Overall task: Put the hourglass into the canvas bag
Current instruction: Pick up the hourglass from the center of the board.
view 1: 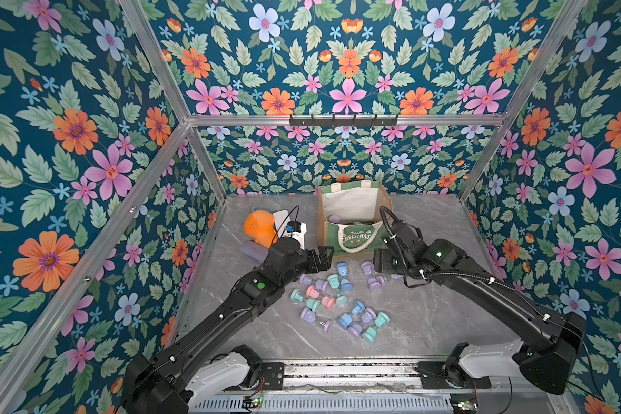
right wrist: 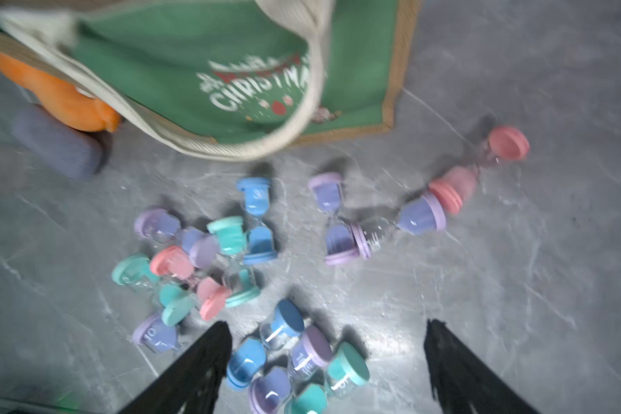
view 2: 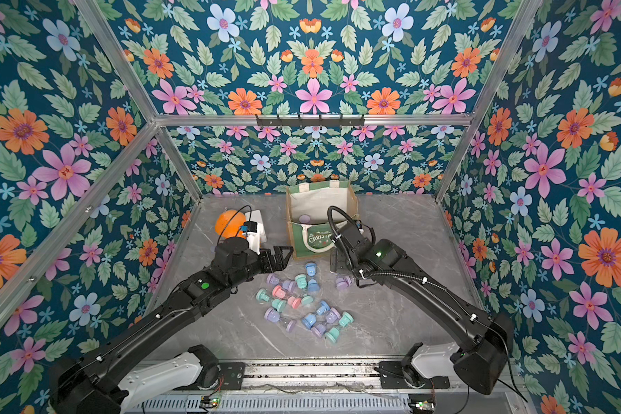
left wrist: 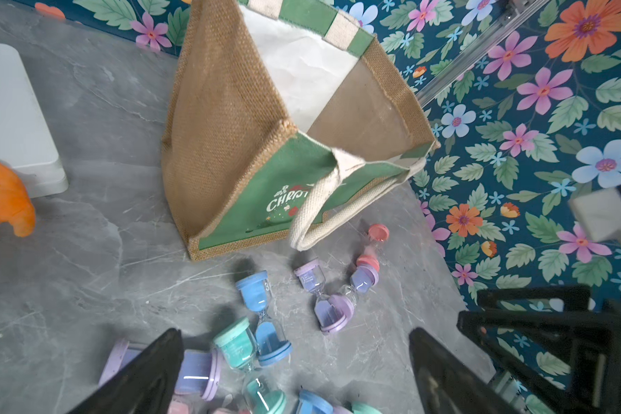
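Both sides of the purple hourglass (right wrist: 416,215) beside the pink one are free for fingers, so the robot's right gripper should keep going down and close on the hourglass's clear half (right wrist: 377,234).
The canvas bag (view 1: 352,204) (view 2: 318,200) stands open at the back middle of the table, its green "CHRISTMAS" front (right wrist: 180,53) toward me and a burlap side (left wrist: 223,125) showing. A pale purple rounded thing (view 1: 334,218) lies inside it. Several pastel hourglasses (view 1: 337,301) (view 2: 302,301) lie scattered in front of the bag, among them a blue hourglass (left wrist: 262,315) (right wrist: 255,222). My left gripper (view 1: 326,258) (left wrist: 294,333) hangs open and empty by the bag's front left corner. Open and empty too, my right gripper (view 1: 379,261) (right wrist: 327,324) hovers by the front right corner, over hourglasses.
An orange plush toy (view 1: 259,229), a white box (view 1: 284,217) and a purple block (view 1: 251,249) sit left of the bag. Floral walls close in the table on three sides. A black hook rail (view 1: 343,121) is mounted on the back wall.
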